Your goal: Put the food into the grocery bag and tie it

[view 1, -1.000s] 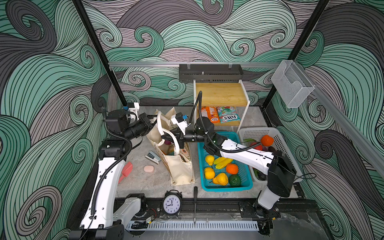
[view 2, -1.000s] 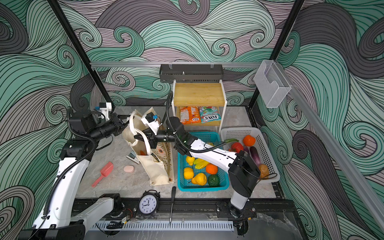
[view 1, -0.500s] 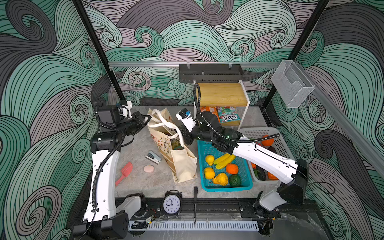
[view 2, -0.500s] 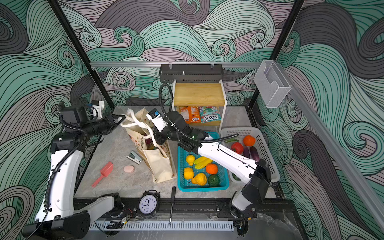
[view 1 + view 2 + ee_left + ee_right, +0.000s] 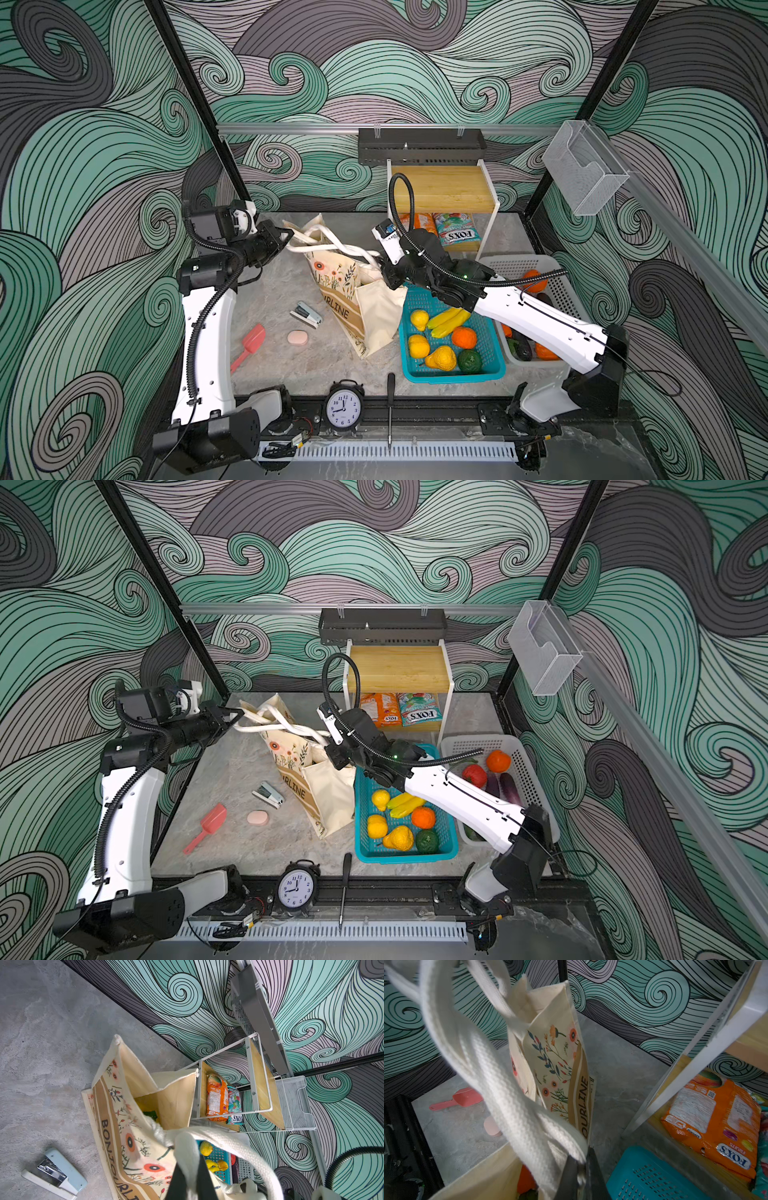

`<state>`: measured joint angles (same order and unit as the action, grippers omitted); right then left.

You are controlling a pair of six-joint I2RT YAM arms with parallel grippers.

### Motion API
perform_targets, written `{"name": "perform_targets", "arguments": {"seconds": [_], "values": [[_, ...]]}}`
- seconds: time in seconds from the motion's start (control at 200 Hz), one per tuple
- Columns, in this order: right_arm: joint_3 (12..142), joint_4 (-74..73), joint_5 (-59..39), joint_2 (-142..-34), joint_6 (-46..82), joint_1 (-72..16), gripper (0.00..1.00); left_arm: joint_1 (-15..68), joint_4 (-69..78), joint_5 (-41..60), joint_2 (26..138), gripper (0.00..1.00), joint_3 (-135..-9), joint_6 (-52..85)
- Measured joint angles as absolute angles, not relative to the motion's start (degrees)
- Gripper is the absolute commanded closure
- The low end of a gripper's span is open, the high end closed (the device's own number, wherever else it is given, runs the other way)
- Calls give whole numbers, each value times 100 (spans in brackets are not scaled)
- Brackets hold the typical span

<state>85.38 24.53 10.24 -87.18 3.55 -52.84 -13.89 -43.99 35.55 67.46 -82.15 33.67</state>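
Observation:
I should use my right gripper on the grocery bag, which is leaning against the teal basket's edge [image 5: 404,299], to gently move its handle [image 5: 368,254] toward my left gripper and get the bag clear before tightening.
The cream floral grocery bag [image 5: 338,286] [image 5: 297,771] stands tilted at mid-table, its two white rope handles [image 5: 332,248] [image 5: 286,726] crossed and stretched taut above its mouth. My left gripper [image 5: 286,237] [image 5: 236,717] is shut on one handle, left of the bag. My right gripper [image 5: 380,266] [image 5: 329,746] is shut on the other, at the bag's right. In the left wrist view rope [image 5: 187,1153] runs between the fingers, and something green lies inside the bag. In the right wrist view the handle [image 5: 500,1084] runs into my shut jaws and something orange [image 5: 526,1178] shows inside.
A teal basket [image 5: 496,368] of toy fruit sits right of the bag, and a white basket [image 5: 540,266] of produce beyond it. Snack packets [image 5: 457,236] lie under the wooden shelf [image 5: 444,187]. A stapler [image 5: 306,314], red scoop [image 5: 251,343], pink soap [image 5: 297,337], clock [image 5: 344,409] and screwdriver [image 5: 390,399] lie at the front.
The grippers were close together over the bag a second ago. The left pulled left and the right pulled right, stretching the crossed handles taut and tilting the bag.

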Motion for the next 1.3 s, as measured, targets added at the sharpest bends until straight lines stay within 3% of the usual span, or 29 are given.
{"name": "perform_targets", "arguments": {"seconds": [0.831,1.301], "values": [[6855,1522,290,-7865,698,-4574,100,-1791,-4532,4176,7570,100,-8543,3605],[8003,1717,644,-8772,930,-4779,100,-2145,-4528,4042,7902,100,-9035,3710]]}}
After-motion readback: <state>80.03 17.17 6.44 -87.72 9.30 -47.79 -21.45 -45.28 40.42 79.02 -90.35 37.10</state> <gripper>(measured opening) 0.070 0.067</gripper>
